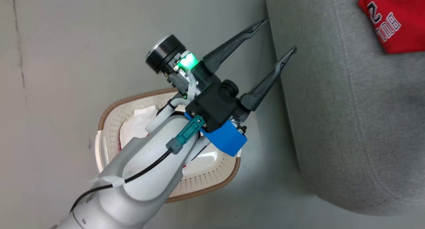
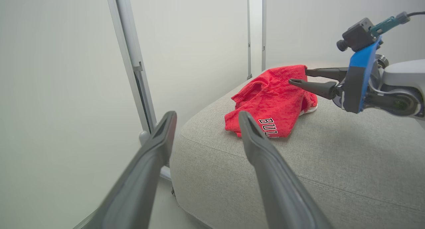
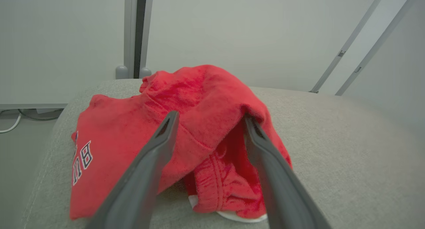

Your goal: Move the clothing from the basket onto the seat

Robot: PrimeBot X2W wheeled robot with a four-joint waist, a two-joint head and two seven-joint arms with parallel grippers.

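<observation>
Red edging (image 1: 120,139) can be seen along the white fabric (image 1: 137,125) in the basket, so the white fabric should rise together with the red clothing when the robot lifts it.
The red clothing (image 1: 398,23) with grey-white lettering lies crumpled on the light-grey seat (image 1: 348,122). In the right wrist view my right gripper (image 3: 211,117) stands open, its fingers straddling a raised fold of the clothing (image 3: 132,132). The left wrist view shows that right gripper (image 2: 298,76) with its tips at the clothing (image 2: 272,102). My left gripper (image 1: 280,35) is open and empty above the basket (image 1: 132,99), fingers pointing at the seat's edge. White fabric (image 1: 142,122) shows inside the basket, which my forearm mostly hides.
The basket stands on a grey floor (image 1: 66,56) just left of the seat's rounded side. Pale metal frame posts (image 2: 132,56) and a plain wall stand behind the seat (image 2: 332,156). A white cable (image 3: 10,126) lies on the floor beyond the seat (image 3: 348,139).
</observation>
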